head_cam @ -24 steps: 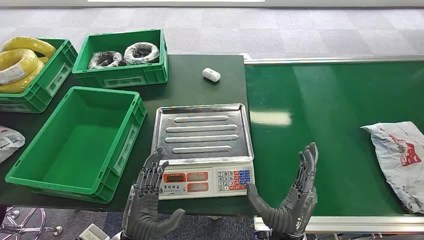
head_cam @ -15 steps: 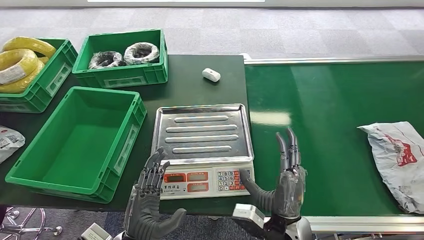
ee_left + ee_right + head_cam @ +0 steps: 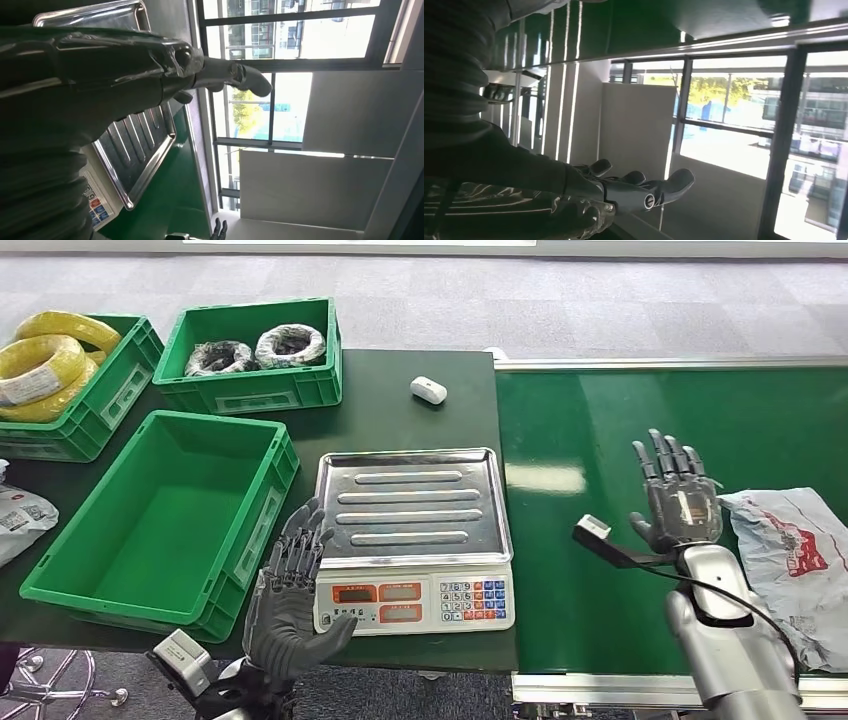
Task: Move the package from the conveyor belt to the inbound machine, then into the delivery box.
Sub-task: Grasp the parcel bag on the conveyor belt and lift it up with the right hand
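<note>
The grey plastic package (image 3: 797, 565) is spread out and has a loose, wrinkled edge (image 3: 742, 502), so I expect it to bunch up and fold over when the robot lifts it.
A grey plastic package (image 3: 795, 550) with red print lies on the green conveyor belt (image 3: 620, 440) at the right edge of the head view. My right hand (image 3: 678, 502) hovers over the belt just left of the package, fingers spread and empty; its fingers (image 3: 644, 187) stretch out straight in the right wrist view. The scale with a steel tray (image 3: 413, 505) and keypad stands at the right end of the dark table, beside the belt. My left hand (image 3: 290, 590) is open beside the scale's front left corner. The empty green delivery box (image 3: 160, 515) sits left of the scale.
Two green crates at the back left hold yellow cable coils (image 3: 45, 360) and wrapped dark coils (image 3: 255, 345). A small white device (image 3: 428, 390) lies on the table behind the scale. Another bagged item (image 3: 18, 520) lies at the far left edge.
My right hand has come down from the scale's front right corner and swung right over the belt, close to the package. The left hand shifted slightly up. The package drifted a little left.
</note>
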